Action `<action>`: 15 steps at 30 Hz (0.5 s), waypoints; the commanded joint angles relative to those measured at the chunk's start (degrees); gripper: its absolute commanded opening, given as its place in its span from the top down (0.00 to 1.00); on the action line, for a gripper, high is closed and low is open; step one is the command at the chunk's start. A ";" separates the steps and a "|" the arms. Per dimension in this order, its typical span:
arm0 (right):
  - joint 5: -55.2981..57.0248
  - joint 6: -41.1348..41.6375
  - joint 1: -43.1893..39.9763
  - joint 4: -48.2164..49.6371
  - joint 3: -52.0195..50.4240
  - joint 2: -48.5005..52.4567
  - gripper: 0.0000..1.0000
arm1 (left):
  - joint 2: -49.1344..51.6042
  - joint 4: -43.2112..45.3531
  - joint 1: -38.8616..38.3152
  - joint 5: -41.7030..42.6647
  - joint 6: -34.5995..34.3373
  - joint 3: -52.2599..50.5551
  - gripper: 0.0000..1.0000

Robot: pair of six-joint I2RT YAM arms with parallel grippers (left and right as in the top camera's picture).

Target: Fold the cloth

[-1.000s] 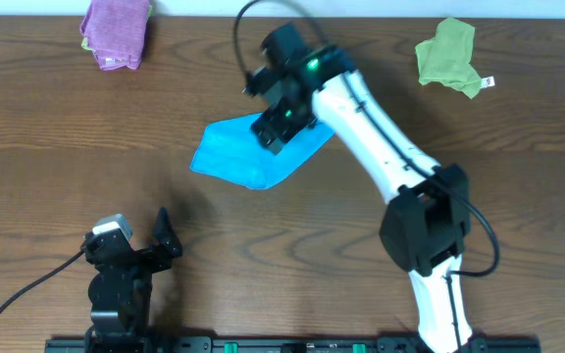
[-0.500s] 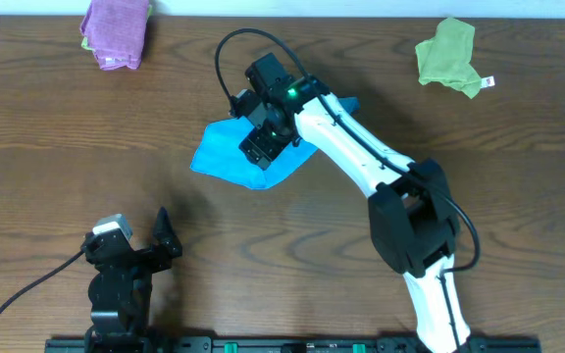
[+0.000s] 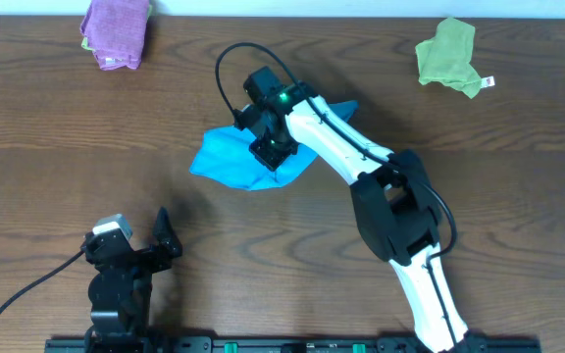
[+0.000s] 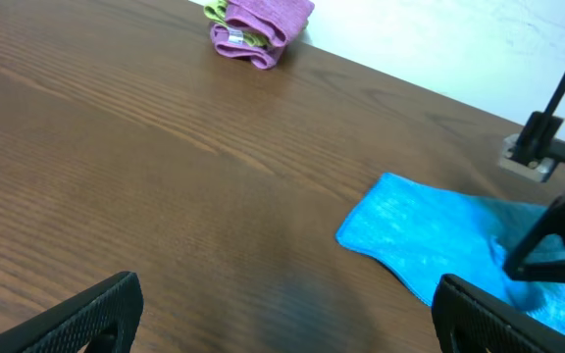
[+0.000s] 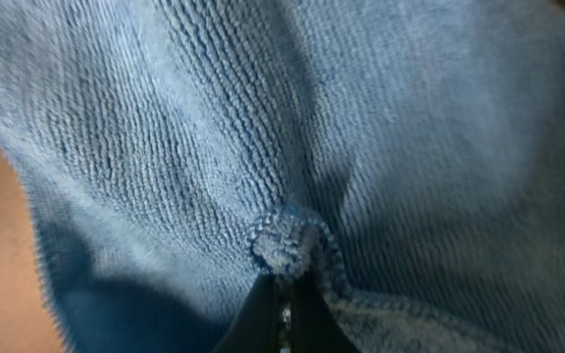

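My right gripper is pinching a hem amid the bunched cloth, so I should spread the cloth out flat and let go of it before my left gripper grabs a near corner.
The cloth is a sky-blue fuzzy towel lying crumpled on the brown table, left of centre; it also shows at the right of the left wrist view as the cloth. My right gripper stands over the cloth's right part, jaws shut on a pinched hem of the cloth; in the right wrist view my right gripper has blue fabric all around it. My left gripper rests near the front left edge, open, nothing between its fingers, well short of the cloth.
A purple cloth lies at the back left, seen also as the purple cloth. A yellow-green cloth with a white tag lies at the back right. The right arm stretches across the table's middle.
My right gripper came down and left onto the cloth and went from open to shut, pinching the hem. The cloth bunched up slightly. The left arm stayed still.
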 commanded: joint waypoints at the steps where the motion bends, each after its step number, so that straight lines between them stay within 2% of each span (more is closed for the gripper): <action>1: 2.01 0.85 0.52 -3.45 5.49 0.20 0.98 | -0.33 -0.59 0.24 0.02 -0.61 -1.16 0.05; 5: 4.50 1.46 0.52 -11.28 12.94 0.20 0.96 | -0.33 -0.59 0.24 0.02 -0.61 -1.16 0.05; 7: 4.48 1.46 0.52 -13.68 15.30 0.20 0.89 | -0.33 -0.59 0.24 0.02 -0.61 -1.16 0.05; 9: 4.48 1.44 0.52 -14.53 16.20 0.20 0.89 | -0.33 -0.59 0.24 0.02 -0.61 -1.16 0.05; 10: 4.48 1.46 0.52 -14.60 16.20 0.20 0.84 | -0.33 -0.59 0.24 0.02 -0.61 -1.16 0.05; 11: 4.46 1.46 0.52 -14.78 16.20 0.20 0.71 | -0.33 -0.59 0.24 0.02 -0.61 -1.16 0.05; 12: 4.46 1.46 0.52 -14.86 16.20 0.20 0.68 | -0.33 -0.59 0.24 0.02 -0.61 -1.16 0.04; 14: 4.46 1.44 0.57 -14.75 16.20 0.20 0.89 | -0.33 -0.59 0.24 0.02 -0.61 -1.16 0.05; 15: 4.46 1.46 0.57 -14.75 16.20 0.20 0.90 | -0.33 -0.59 0.24 0.02 -0.61 -1.16 0.05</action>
